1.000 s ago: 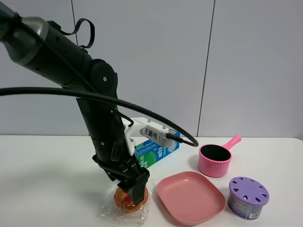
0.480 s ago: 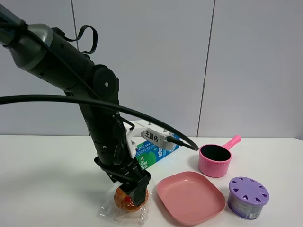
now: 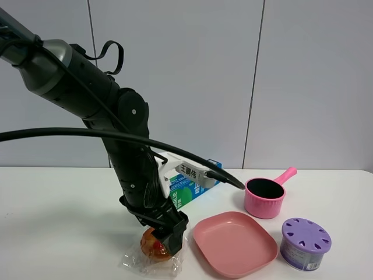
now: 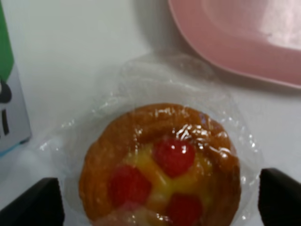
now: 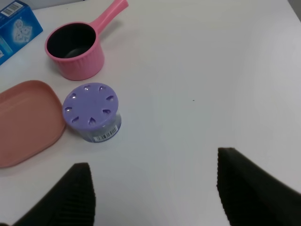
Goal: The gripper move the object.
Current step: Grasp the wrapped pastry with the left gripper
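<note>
I should open my left gripper wider and bring its fingers down around the tart (image 3: pixel 152 246) before I close them, because the ends of the fingers are high up with narrow gaps (image 4: pixel 246 188) beside the tart's edge.
The tart (image 3: pixel 152 245), golden-brown with red fruit pieces and wrapped in crinkly clear plastic, lies on the white table at the front, left of the pink plate (image 3: pixel 233 242). My left gripper (image 3: pixel 170 238) is down over it. In the left wrist view the tart (image 4: pixel 160 169) sits between the two black fingertips (image 4: pixel 44 202), with a small gap on each side, so the left gripper (image 4: pixel 160 202) is open around it. My right gripper (image 5: pixel 155 197) is open and empty above bare table; it is out of the high view.
A blue-green carton (image 3: pixel 189 186) stands just behind the left gripper. A pink saucepan (image 3: pixel 265 196) and a purple round canister (image 3: pixel 305 243) stand to the right of the pink plate. The canister (image 5: pixel 91 112) and saucepan (image 5: pixel 75 49) also show in the right wrist view.
The left arm has leaned a little to the right, with its gripper staying down over the tart. The tart and its wrapper have hardly moved.
</note>
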